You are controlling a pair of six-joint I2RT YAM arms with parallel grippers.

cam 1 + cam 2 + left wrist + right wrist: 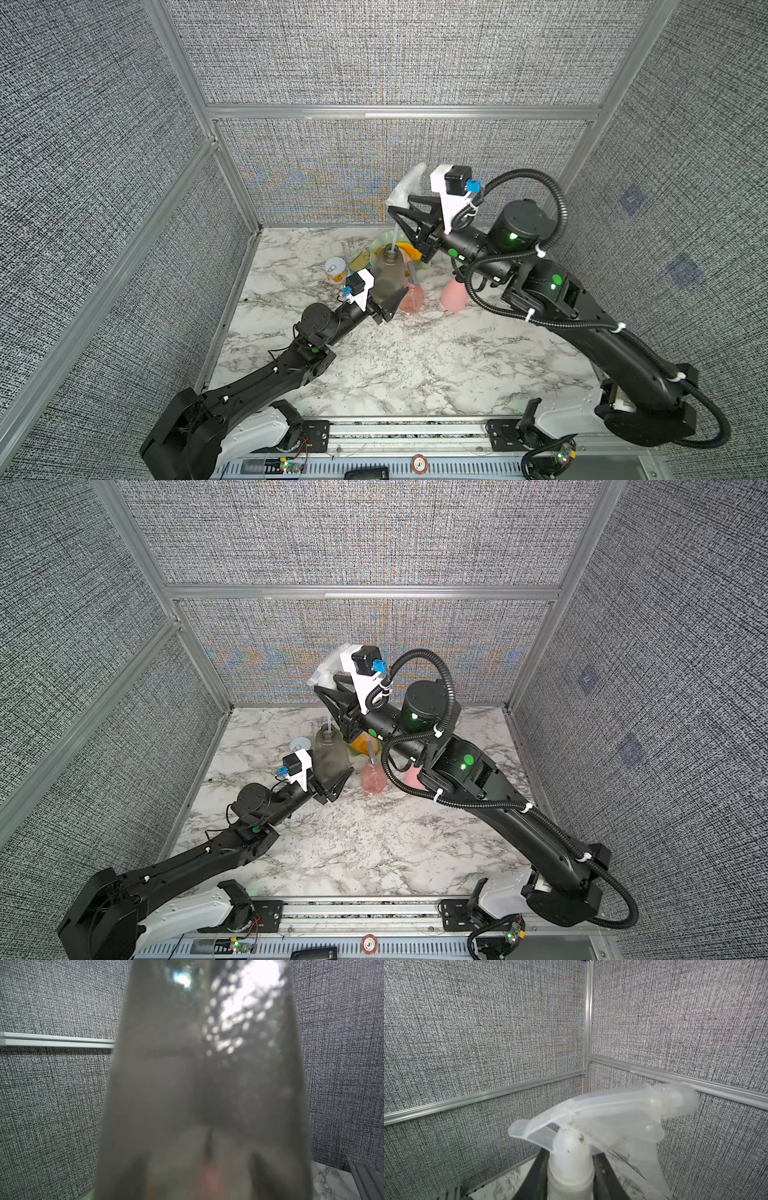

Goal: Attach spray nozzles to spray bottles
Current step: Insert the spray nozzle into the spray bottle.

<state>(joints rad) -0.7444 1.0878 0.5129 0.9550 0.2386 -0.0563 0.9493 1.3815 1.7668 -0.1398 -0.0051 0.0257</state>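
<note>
I continue to lower the nozzle with my right gripper until the nozzle's collar touches the neck (390, 255), because the dip tube's lower end (392, 244) is in the smoky grey bottle's opening.
My left gripper (387, 306) is shut on the lower body of the smoky grey spray bottle (387, 279), holding it upright above the table. That bottle fills the left wrist view (203, 1084). My right gripper (402, 210) is shut on the collar of the pale whitish spray nozzle (406, 186), raised above the bottle. The nozzle's thin dip tube (395, 237) hangs down and its lower end reaches the bottle's mouth. In the right wrist view the nozzle (612, 1115) sits between the black fingers (537, 1176). The clear pink bottle (412, 300) stands to the right with a grey-and-pink nozzle (411, 272) in it.
An opaque pink bottle (452, 294) stands partly behind the right arm's cable. A small tin can (336, 270) and a pile of green, yellow and gold items (361, 261) lie at the back of the marble table (395, 374). Fabric walls enclose three sides.
</note>
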